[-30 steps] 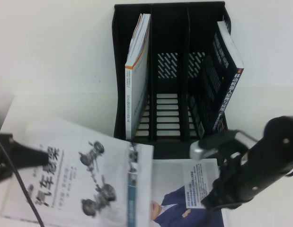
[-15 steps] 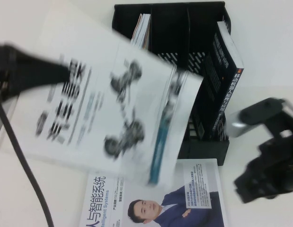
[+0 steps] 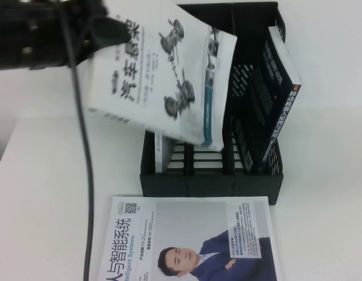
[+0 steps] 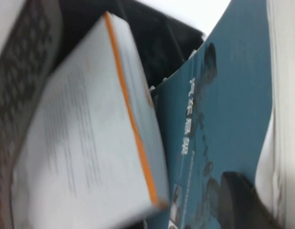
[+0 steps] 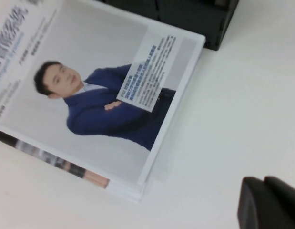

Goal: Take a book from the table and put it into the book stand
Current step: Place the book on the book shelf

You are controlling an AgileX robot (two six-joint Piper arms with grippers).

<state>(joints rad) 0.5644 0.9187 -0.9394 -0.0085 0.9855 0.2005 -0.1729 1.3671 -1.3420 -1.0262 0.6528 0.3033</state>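
Observation:
The held book is slanted over the orange-edged white book (image 3: 164,153), so next I turn the held book upright with my left gripper and lower it into the middle slot (image 3: 207,162).
My left gripper (image 3: 113,29) is shut on the book (image 3: 163,76), a white paperback with a black Chinese title and grey car-part drawings. The book hangs tilted in the air over the left and middle slots of the black book stand (image 3: 251,175). In the left wrist view one dark finger (image 4: 235,198) presses on the book's teal back cover (image 4: 223,105), with the pages beside it. My right gripper (image 5: 266,200) is shut and empty, held high above the white table (image 5: 223,119) beside the stand's front corner (image 5: 195,19). It is outside the high view.
A white book with an orange edge (image 4: 90,133) stands in the stand's left slot, its lower end (image 3: 161,153) under the held book. A dark book (image 3: 274,99) leans in the right slot. The portrait book (image 3: 192,240) lies flat before the stand.
My left arm has lifted the book off the table and carried it up and back over the stand. The right arm has drawn back out of the high view.

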